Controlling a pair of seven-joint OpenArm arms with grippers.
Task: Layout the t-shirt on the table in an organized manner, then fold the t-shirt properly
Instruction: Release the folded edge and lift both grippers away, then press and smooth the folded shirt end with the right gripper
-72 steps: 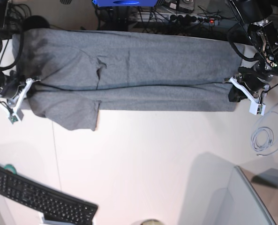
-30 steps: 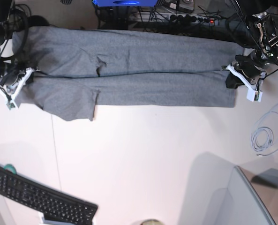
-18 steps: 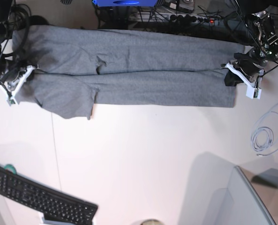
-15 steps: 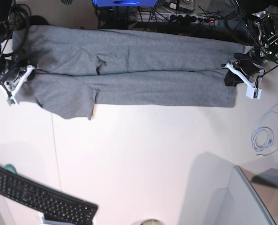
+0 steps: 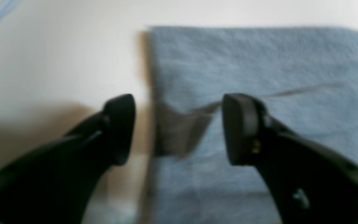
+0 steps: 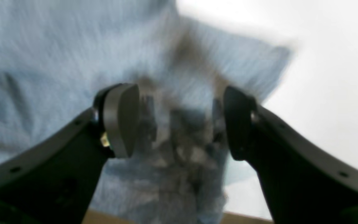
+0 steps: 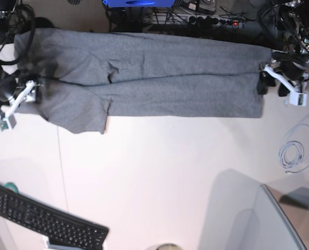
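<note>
The grey cloth [image 7: 180,96] will slide along in one piece, still folded, when the robot pulls it, because the lengthwise fold line [image 7: 185,77] runs flat along the cloth.
The grey t-shirt [image 7: 159,78] lies folded lengthwise in a long band across the far part of the white table [image 7: 170,172], one sleeve sticking out at the lower left. My left gripper [image 7: 268,83] hangs open at the shirt's right end. In the left wrist view its jaws [image 5: 179,127] straddle the cloth's edge [image 5: 259,62] without pinching it. My right gripper [image 7: 35,94] is open at the shirt's left end. The right wrist view is blurred; a rumpled bit of cloth [image 6: 42,46] lies loose between the spread fingers [image 6: 179,121].
A black keyboard [image 7: 45,219] sits at the near left corner. A coiled pale cable [image 7: 291,154] lies right of the shirt. A grey panel [image 7: 269,224] fills the near right corner. Cables and a power strip [image 7: 196,21] run behind the shirt.
Both grippers were shut on the shirt's ends and have opened, letting the cloth go. Each has drawn slightly outward, away from the shirt.
</note>
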